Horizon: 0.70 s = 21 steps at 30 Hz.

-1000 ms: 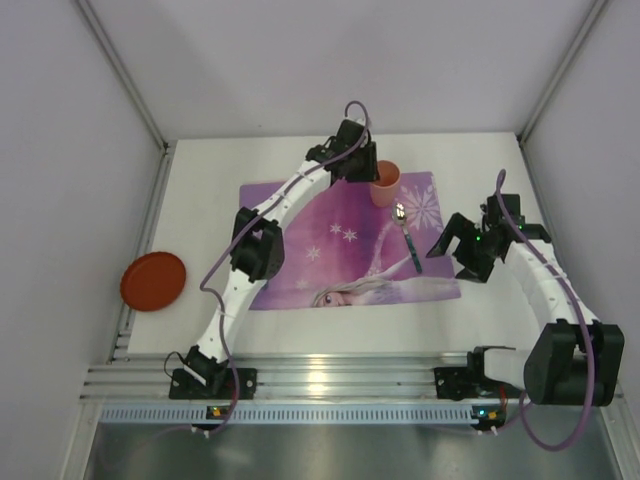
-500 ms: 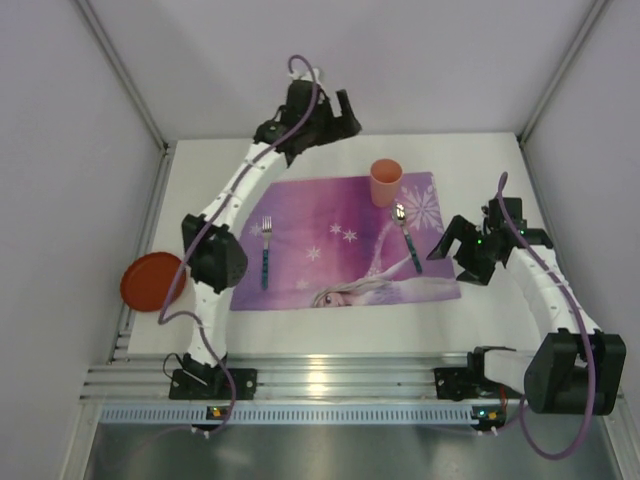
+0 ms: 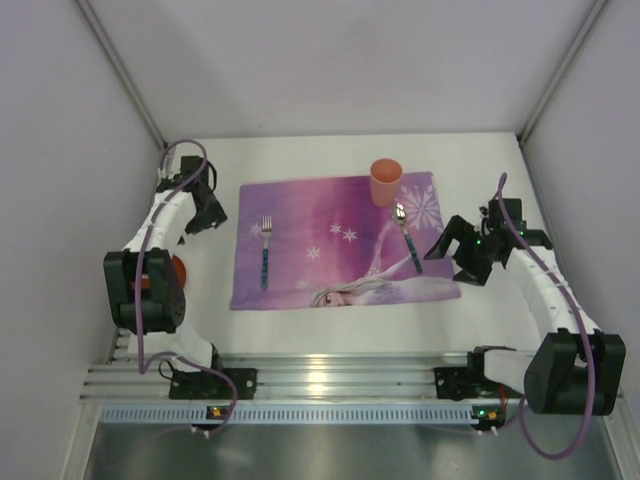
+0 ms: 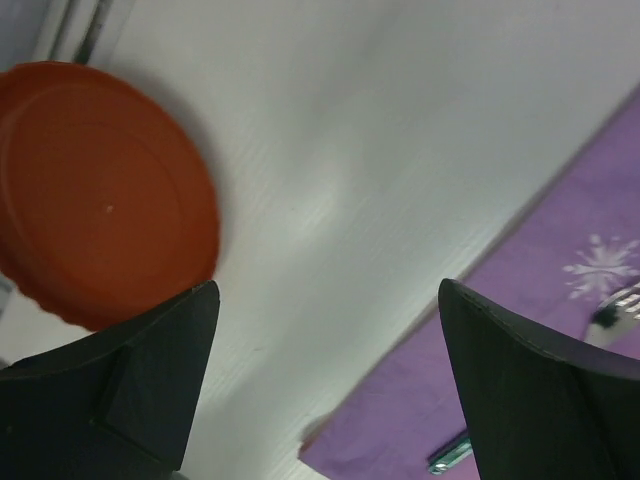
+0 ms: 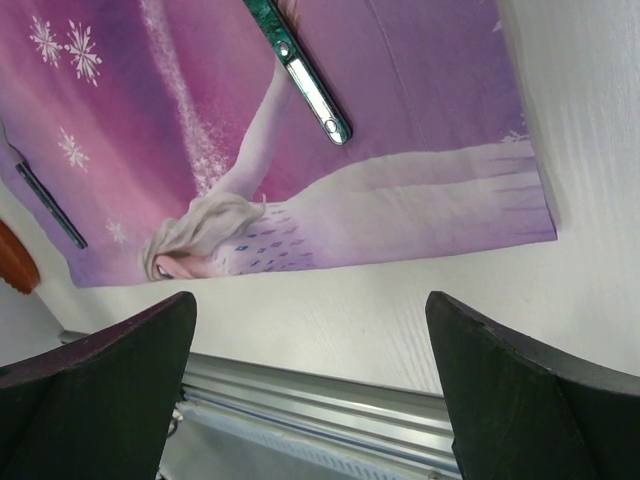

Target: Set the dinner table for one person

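Observation:
The orange plate's rim (image 4: pixel 213 215) is free beside my left gripper's open fingers. My left gripper should keep going toward the plate (image 3: pixel 180 269) and close once its fingers are on both sides of that rim.
The dinner table (image 3: pixel 330 330) is a white top bearing a purple snowflake placemat (image 3: pixel 340 250). On the mat lie a fork (image 3: pixel 265 252) at the left, a spoon (image 3: pixel 408 238) at the right and an upright orange cup (image 3: pixel 386 182) at the back right. An orange plate (image 4: pixel 100 190) sits off the mat at the table's left edge, mostly hidden by the left arm in the top view. My left gripper (image 3: pixel 213 213) hangs open and holds nothing between plate and mat (image 4: pixel 328 290). At the mat's right edge, near the spoon handle (image 5: pixel 300 70), the right gripper (image 3: pixel 455 250) stands open, holding nothing.
Aluminium rails (image 3: pixel 330 380) run along the near edge, in front of the right gripper (image 5: pixel 310 300). White walls enclose the table at the left, back and right. The left arm's elbow (image 3: pixel 145 290) stands over the plate.
My left gripper let go of the cup, opened, and swung from the back of the mat to the table's left side. The fork is now uncovered. The right arm stayed put.

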{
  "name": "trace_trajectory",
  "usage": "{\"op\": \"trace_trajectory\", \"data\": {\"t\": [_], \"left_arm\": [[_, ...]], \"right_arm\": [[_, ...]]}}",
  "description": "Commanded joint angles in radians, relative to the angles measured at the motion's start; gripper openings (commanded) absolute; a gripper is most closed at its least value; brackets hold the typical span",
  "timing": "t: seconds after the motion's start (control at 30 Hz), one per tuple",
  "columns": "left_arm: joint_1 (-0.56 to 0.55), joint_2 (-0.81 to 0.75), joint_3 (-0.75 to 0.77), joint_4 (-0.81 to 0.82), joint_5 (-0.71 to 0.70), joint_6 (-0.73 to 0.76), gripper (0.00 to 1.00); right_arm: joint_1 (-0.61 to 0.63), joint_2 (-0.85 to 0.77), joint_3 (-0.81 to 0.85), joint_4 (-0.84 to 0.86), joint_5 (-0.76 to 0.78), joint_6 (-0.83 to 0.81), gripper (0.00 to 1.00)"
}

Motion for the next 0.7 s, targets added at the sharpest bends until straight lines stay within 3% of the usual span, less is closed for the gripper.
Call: {"op": "trace_trajectory", "data": {"t": [0.0,0.17,0.57,0.67], "left_arm": [[-0.008,0.016,0.032,-0.084,-0.181,0.102,0.96],[-0.006,0.135,0.052,-0.188,-0.290,0.090,0.95],[0.117,0.120,-0.093,-0.032,-0.152,0.093,0.95],[0.150,0.135,-0.118,-0.007,-0.128,0.084,0.87]], "right_arm": [[0.004,-0.027,-0.011,0.029,-0.020,-0.001,0.98],[0.013,-0.004,-0.013,0.029,-0.028,-0.013,0.98],[0.015,0.042,-0.002,0.017,-0.022,-0.048,0.98],[0.015,0.055,0.000,0.017,-0.014,-0.053,0.98]]}}
